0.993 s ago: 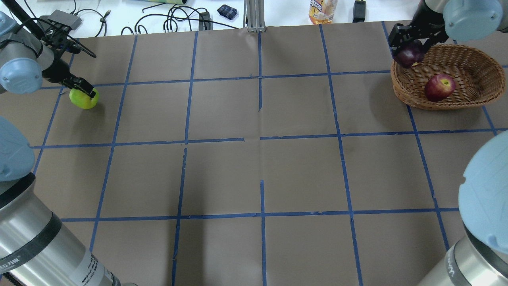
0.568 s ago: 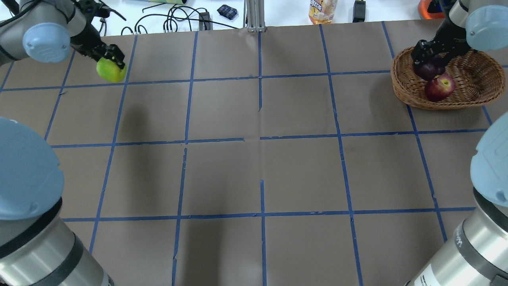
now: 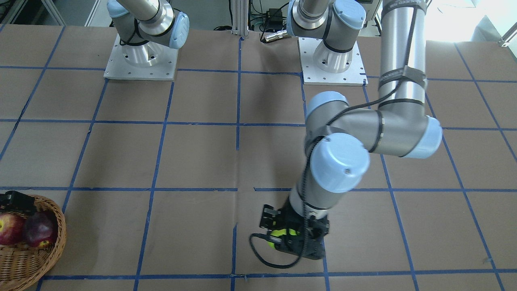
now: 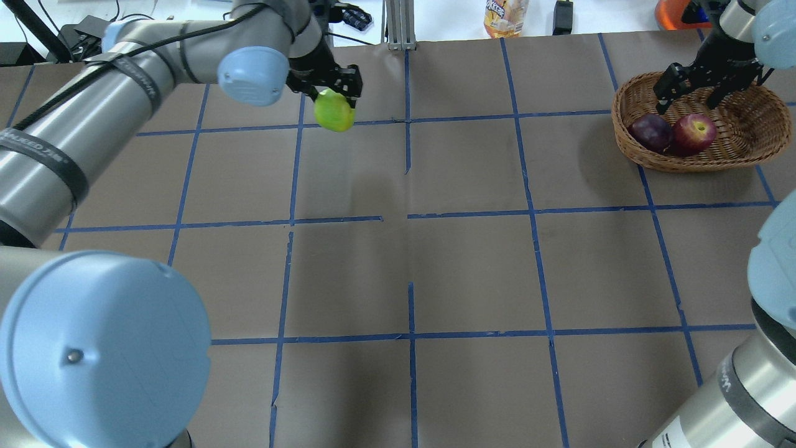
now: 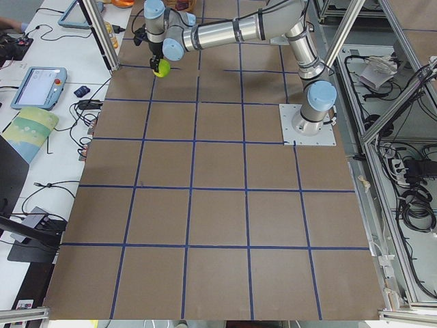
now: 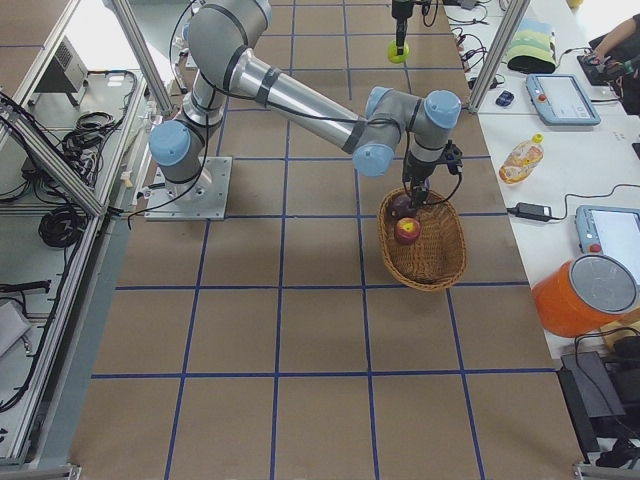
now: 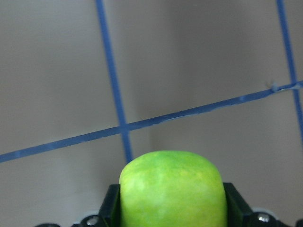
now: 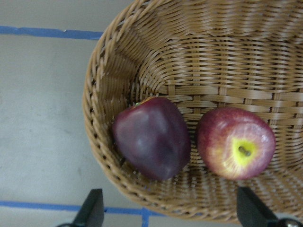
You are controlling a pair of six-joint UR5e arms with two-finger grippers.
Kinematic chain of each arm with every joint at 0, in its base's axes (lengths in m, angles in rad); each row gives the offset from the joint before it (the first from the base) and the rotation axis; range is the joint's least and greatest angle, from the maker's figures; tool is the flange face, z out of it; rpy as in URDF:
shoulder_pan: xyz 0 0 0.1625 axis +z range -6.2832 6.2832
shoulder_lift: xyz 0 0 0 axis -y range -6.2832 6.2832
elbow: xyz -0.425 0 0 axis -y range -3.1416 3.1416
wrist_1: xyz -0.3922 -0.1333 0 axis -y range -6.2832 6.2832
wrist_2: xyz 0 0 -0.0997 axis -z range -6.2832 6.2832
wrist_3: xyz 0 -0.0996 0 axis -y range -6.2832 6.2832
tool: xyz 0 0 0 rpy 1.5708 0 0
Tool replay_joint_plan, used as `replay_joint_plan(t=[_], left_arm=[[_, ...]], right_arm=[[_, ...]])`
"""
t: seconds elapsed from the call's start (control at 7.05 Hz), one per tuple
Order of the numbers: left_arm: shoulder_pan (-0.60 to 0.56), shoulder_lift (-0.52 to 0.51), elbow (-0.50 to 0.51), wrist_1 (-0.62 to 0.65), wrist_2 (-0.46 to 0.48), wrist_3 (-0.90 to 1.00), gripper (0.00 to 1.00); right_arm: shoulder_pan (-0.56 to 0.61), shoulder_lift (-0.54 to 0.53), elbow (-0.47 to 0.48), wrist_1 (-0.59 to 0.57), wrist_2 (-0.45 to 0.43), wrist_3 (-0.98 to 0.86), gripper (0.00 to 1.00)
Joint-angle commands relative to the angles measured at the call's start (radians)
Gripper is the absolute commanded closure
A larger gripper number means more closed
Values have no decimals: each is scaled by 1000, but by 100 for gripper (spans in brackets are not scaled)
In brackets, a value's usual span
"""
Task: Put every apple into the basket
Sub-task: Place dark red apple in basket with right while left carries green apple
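The wicker basket is out of the left gripper's reach, so the left gripper should put the lime green apple down in the middle of the table (image 3: 231,220) for the right gripper to take.
My left gripper (image 4: 334,93) is shut on the lime green apple (image 4: 334,114) and holds it above the table's far middle-left; it also shows in the left wrist view (image 7: 171,189) and the front view (image 3: 278,235). The wicker basket (image 4: 746,146) stands at the far right. In it lie the dark maroon apple (image 4: 651,132) and the red streaky apple (image 4: 691,133), side by side, also seen in the right wrist view (image 8: 152,137) (image 8: 235,148). My right gripper (image 4: 695,92) is open and empty above the basket's far side.
Beyond the table's far edge lie cables (image 4: 273,34), a metal post (image 4: 398,25), a snack bag (image 4: 505,15) and an orange object (image 4: 671,11). Blue tape lines grid the brown table (image 4: 472,261).
My left gripper has carried the green apple rightward along the far side. My right gripper has let the maroon apple go into the basket, opened and risen.
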Motion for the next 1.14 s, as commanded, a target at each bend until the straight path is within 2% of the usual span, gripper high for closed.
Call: replay_joint_plan(t=[0.0,0.14,0.28,0.43,0.57,0.85,0.99], left_arm=[[-116,-20,-55,38,-7,-163,100],[-158,-17,-127,105,2,-171,73],[-185,-13,-216,235,4,-209,1],[-185,-10,-285,365,1,-226,0],[-174,13,-296,368,-4,-227,0],[-68,87,-271,261,-49,-202,0],[8,152,-222,115,-71,-132,0]], right_arm=[[135,-51,-5,174,126,10,0],[228,-48,-3,168,138,25,0],[285,-42,9,168,138,180,0],[331,-35,21,162,140,311,0],[387,-33,41,101,140,383,0],[414,-34,96,-3,141,398,0],[437,-35,130,-80,143,401,0]])
